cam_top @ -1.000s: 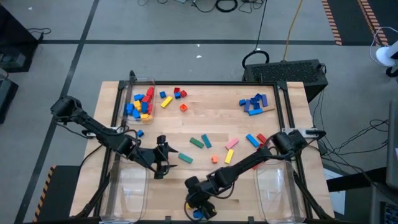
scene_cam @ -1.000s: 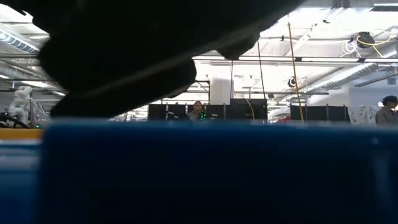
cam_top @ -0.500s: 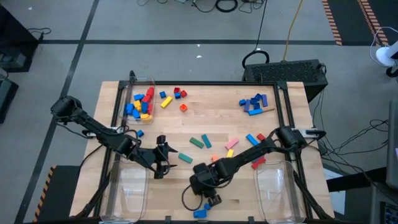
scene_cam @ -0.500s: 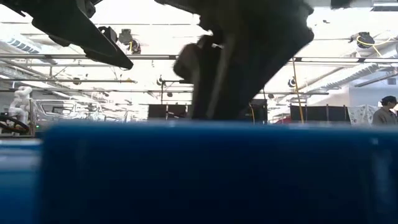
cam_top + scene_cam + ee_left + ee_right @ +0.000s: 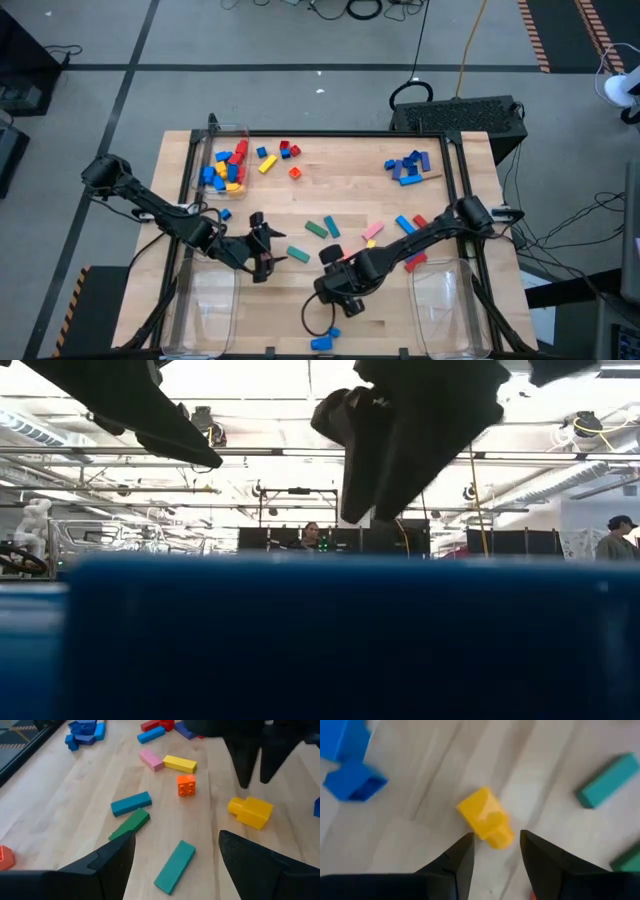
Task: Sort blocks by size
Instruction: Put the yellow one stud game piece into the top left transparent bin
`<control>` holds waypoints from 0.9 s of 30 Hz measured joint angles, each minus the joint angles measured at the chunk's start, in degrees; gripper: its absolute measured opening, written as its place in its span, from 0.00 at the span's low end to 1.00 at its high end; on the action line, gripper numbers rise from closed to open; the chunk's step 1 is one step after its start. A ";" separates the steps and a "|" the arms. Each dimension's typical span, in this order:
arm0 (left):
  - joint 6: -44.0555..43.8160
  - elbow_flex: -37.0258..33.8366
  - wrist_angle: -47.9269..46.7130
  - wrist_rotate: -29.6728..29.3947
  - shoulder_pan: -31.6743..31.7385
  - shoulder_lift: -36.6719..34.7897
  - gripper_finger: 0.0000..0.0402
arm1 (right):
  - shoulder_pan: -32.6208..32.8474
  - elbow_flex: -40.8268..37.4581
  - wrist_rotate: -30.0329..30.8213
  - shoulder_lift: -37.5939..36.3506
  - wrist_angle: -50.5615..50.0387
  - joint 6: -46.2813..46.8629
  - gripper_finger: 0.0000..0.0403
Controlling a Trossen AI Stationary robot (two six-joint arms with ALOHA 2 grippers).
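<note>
The clear bin with blocks is far from the robot's right gripper, so the robot should pick up the stubby yellow block and pass it to its left gripper.
Loose blocks lie flat on the wooden table: teal and green bars, an orange cube, a yellow bar and a pink one. A stubby yellow block lies on the table right under my right gripper, which is open, points down and hovers above it. It also shows in the left wrist view. My left gripper is open and empty, well above the table, facing a teal bar. Two blue blocks lie at the near edge.
A clear bin at the far left holds several blue, red and yellow blocks. Clear bins stand at the near left and near right. A pile of blue blocks lies at the far right. A blue block fills the low view.
My right gripper has drawn back from the table's near edge toward the middle, leaving the blue blocks lying at that edge, and now stands over the yellow block.
</note>
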 joint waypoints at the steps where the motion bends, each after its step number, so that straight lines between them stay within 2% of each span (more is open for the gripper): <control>1: -0.80 0.00 -0.02 -0.02 0.00 0.00 0.72 | 0.02 0.00 -0.15 0.43 -0.19 -1.52 0.39; 10: -5.24 0.00 -0.27 3.95 -0.02 0.00 0.72 | -1.55 -0.02 -4.10 4.21 0.39 -6.76 0.62; 15: -5.22 0.00 0.03 4.26 -0.02 0.34 0.72 | -1.75 -0.02 -4.44 6.14 2.79 -8.84 0.67; 21: -5.26 0.00 1.73 4.30 -0.11 4.71 0.72 | -1.91 -0.02 -4.57 7.03 4.10 -7.40 0.58; 27: -4.86 0.00 7.02 5.83 -0.11 9.95 0.72 | -2.16 -0.02 -4.38 6.93 4.18 -3.66 0.35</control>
